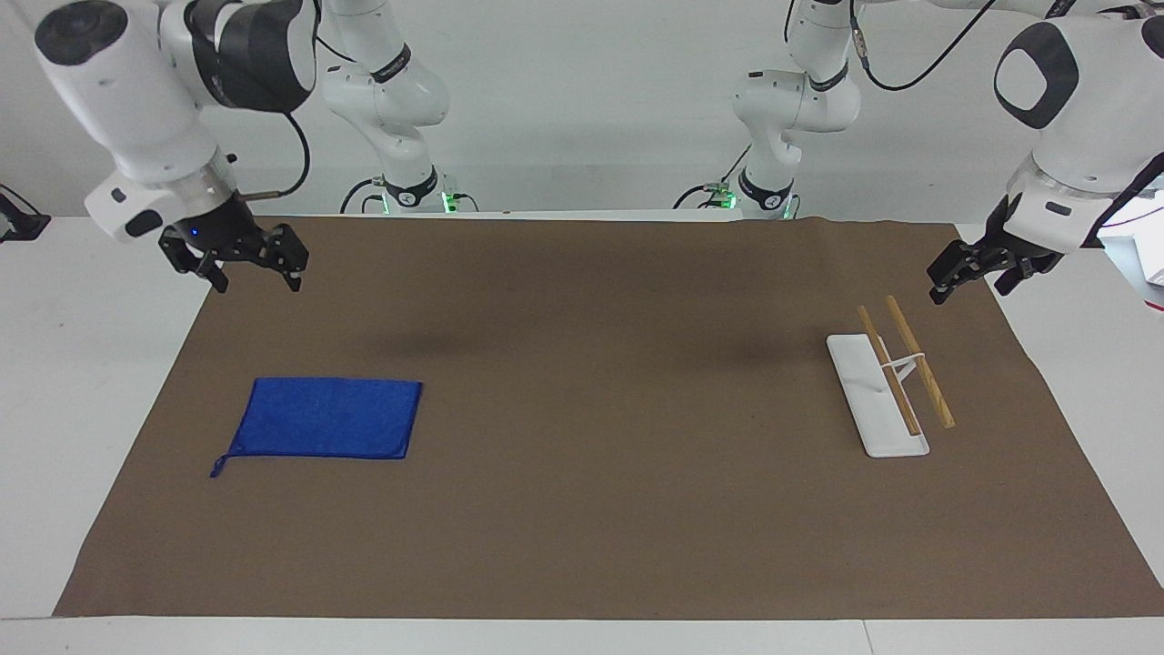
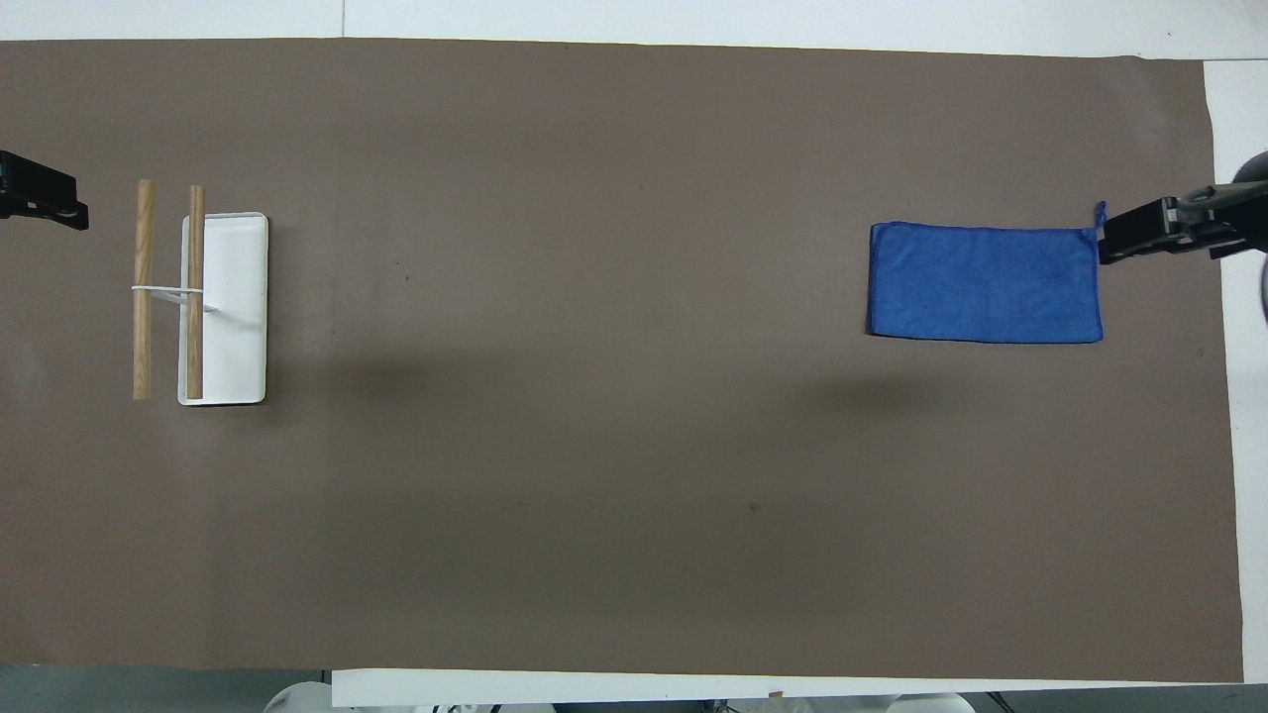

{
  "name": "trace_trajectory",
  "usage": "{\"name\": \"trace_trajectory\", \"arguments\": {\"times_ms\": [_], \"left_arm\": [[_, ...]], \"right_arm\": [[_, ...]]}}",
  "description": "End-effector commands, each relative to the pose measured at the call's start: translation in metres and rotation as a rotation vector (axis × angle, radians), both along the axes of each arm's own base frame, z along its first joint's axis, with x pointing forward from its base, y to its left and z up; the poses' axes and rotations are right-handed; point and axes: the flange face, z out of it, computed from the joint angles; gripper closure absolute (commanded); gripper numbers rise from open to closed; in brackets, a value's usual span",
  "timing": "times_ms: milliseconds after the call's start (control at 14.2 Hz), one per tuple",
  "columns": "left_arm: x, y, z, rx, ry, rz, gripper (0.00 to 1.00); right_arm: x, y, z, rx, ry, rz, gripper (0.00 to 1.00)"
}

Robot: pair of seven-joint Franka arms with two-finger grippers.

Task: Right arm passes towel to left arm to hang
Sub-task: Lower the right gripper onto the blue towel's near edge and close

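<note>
I expect the blue towel [image 2: 984, 283] to drape across both wooden rods when I hang it, as it is far longer than the gap [image 2: 170, 250] between them.
The blue towel [image 1: 326, 418] lies flat on the brown mat, toward the right arm's end; it also shows in the overhead view [image 2: 986, 282]. Its loop string [image 2: 1100, 210] sticks out at one corner. My right gripper [image 1: 257, 277] is open and empty, up in the air over the mat's edge, not touching the towel. In the overhead view the right gripper [image 2: 1119, 241] shows just beside the loop corner. My left gripper [image 1: 969, 289] is open and empty, in the air over the mat's edge beside the rack. It shows at the overhead view's edge [image 2: 40, 198].
A towel rack stands toward the left arm's end: a white base [image 1: 859, 382] carrying two wooden rods [image 1: 920, 368], also in the overhead view [image 2: 144, 287]. The brown mat [image 1: 591, 409] covers most of the white table.
</note>
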Motion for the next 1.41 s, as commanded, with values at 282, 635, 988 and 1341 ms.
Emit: {"name": "trace_trajectory", "arguments": {"times_ms": [282, 635, 988, 1341], "left_arm": [[-0.012, -0.001, 0.015, -0.01, 0.016, -0.034, 0.0], [-0.014, 0.003, 0.014, -0.014, 0.021, -0.078, 0.0], [-0.014, 0.004, 0.011, -0.014, 0.019, -0.065, 0.0], [-0.014, 0.004, 0.012, -0.014, 0.019, -0.068, 0.0]], "right_arm": [[0.023, -0.007, -0.148, 0.031, -0.038, 0.012, 0.0], [0.0, -0.021, -0.205, 0.041, 0.029, -0.008, 0.0], [-0.021, -0.018, -0.238, 0.042, 0.033, -0.008, 0.02], [-0.027, -0.019, -0.243, 0.042, 0.036, -0.007, 0.05]]}}
